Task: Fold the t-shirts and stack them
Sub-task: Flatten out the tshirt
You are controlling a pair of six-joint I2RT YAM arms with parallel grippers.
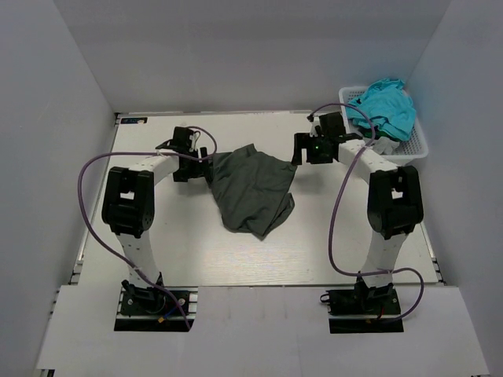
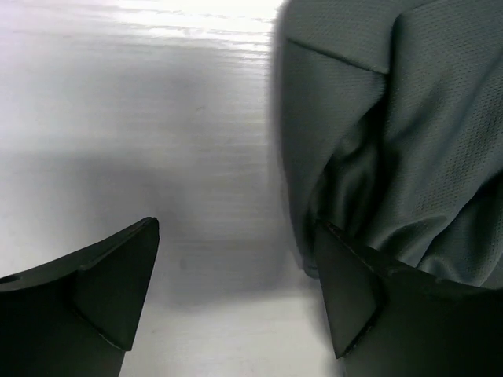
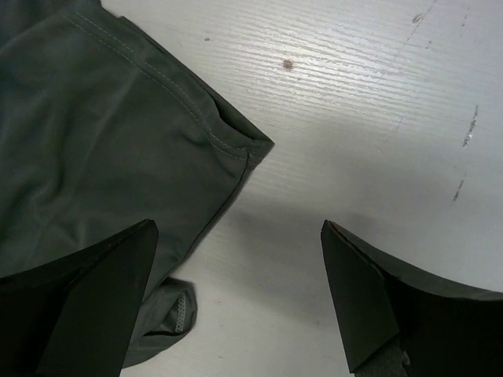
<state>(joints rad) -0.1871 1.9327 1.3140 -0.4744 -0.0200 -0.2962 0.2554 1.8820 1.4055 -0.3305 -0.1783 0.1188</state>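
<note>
I see a flap point(image 1: 282, 213) peeking out from under the dark charcoal-grey t-shirt's edge, so I expect the t-shirt point(image 1: 250, 185) to open out much wider when I lift and spread it.
A dark charcoal-grey t-shirt point(image 1: 251, 188) lies crumpled in the middle of the table. My left gripper point(image 1: 204, 162) hovers at its left edge, my right gripper point(image 1: 298, 151) at its upper right corner. In the left wrist view the left gripper point(image 2: 236, 287) is open over bare table, with its right finger point(image 2: 354, 290) over the shirt's point(image 2: 424, 118) folded edge. In the right wrist view the right gripper point(image 3: 236, 294) is open, its left finger point(image 3: 94, 306) above the shirt point(image 3: 102, 141), whose hemmed corner points right. A turquoise t-shirt point(image 1: 385, 106) lies heaped in the basket.
The white lattice basket point(image 1: 416, 148) stands at the table's back right corner, just behind the right arm. White walls close in the table on the left, back and right. Purple cables loop beside both arms.
</note>
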